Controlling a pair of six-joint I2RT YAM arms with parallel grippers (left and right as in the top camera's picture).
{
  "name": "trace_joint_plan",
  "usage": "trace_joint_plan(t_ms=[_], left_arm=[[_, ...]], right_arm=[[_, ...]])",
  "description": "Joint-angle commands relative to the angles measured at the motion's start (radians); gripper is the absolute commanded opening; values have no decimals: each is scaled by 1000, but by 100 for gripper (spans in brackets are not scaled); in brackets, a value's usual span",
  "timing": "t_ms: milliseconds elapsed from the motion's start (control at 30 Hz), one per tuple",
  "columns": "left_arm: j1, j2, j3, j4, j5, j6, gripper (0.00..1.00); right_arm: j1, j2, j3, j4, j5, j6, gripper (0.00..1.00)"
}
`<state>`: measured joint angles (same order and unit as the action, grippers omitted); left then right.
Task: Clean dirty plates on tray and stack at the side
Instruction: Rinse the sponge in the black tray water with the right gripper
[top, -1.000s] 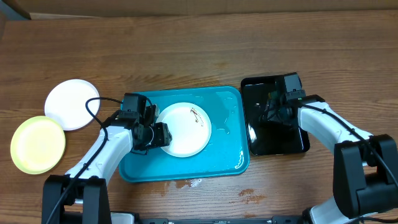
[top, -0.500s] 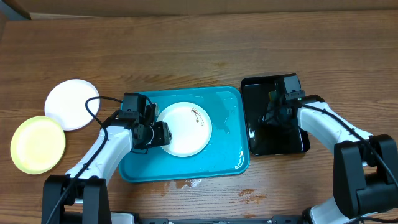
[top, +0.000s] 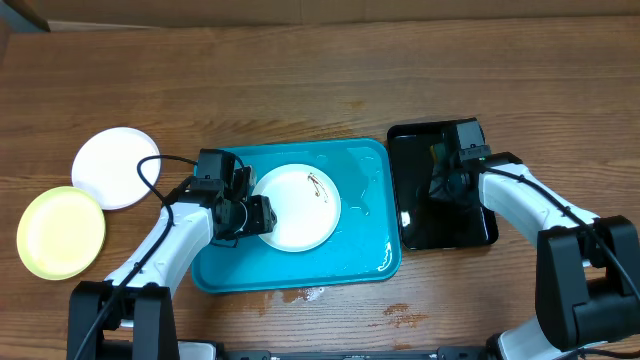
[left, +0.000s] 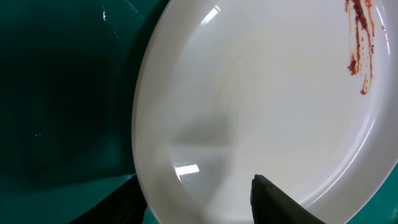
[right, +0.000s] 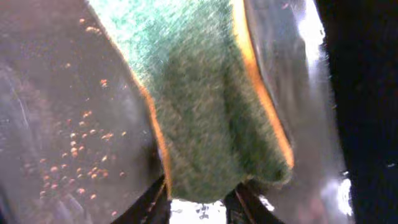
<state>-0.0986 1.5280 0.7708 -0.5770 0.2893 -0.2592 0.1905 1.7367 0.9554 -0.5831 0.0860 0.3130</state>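
Observation:
The sponge's near edge (right: 208, 191) is the only part my right gripper's fingers reach. My right gripper should open, go around both sides of the sponge and close deeper on its body (right: 208, 134) before wiping.
A white plate (top: 295, 207) with a red-brown smear (left: 359, 50) lies in the turquoise tray (top: 360, 250). My left gripper (top: 262, 215) is at its left rim. In the left wrist view one finger sits outside the rim over the tray (left: 62, 93) and the other rests on the plate (left: 261, 93), so the left gripper (left: 199, 205) is part open astride the rim. My right gripper (top: 445, 185) reaches down into the black tray (top: 420, 225). Its fingers press both sides of a green and yellow sponge (right: 205, 112), with the right gripper (right: 199, 208) closed on the sponge's near end.
A second white plate (top: 115, 167) and a pale yellow-green plate (top: 60, 232) lie side by side on the wooden table at the far left. The black tray's wet floor (right: 62, 93) carries small orange specks. A wet patch (top: 310, 293) marks the table in front of the turquoise tray.
The right gripper's fingers have closed in on the sponge in the black tray. The left arm and the plate have not moved.

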Motion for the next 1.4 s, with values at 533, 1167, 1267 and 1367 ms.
trace_joint_plan(t_ms=[533,1167,1267,1367], left_arm=[[-3,2,-7,3,18,-10,55],[-3,2,-7,4,18,-10,55],[-3,2,-7,4,18,-10,55],[-3,2,-7,2,18,-10,55]], right_arm=[[-2,6,146,-92,-32,-86,51],[-2,12,145,-20,97,-137,70],[-2,26,145,11,97,-183,75],[-2,56,145,18,97,-192,77]])
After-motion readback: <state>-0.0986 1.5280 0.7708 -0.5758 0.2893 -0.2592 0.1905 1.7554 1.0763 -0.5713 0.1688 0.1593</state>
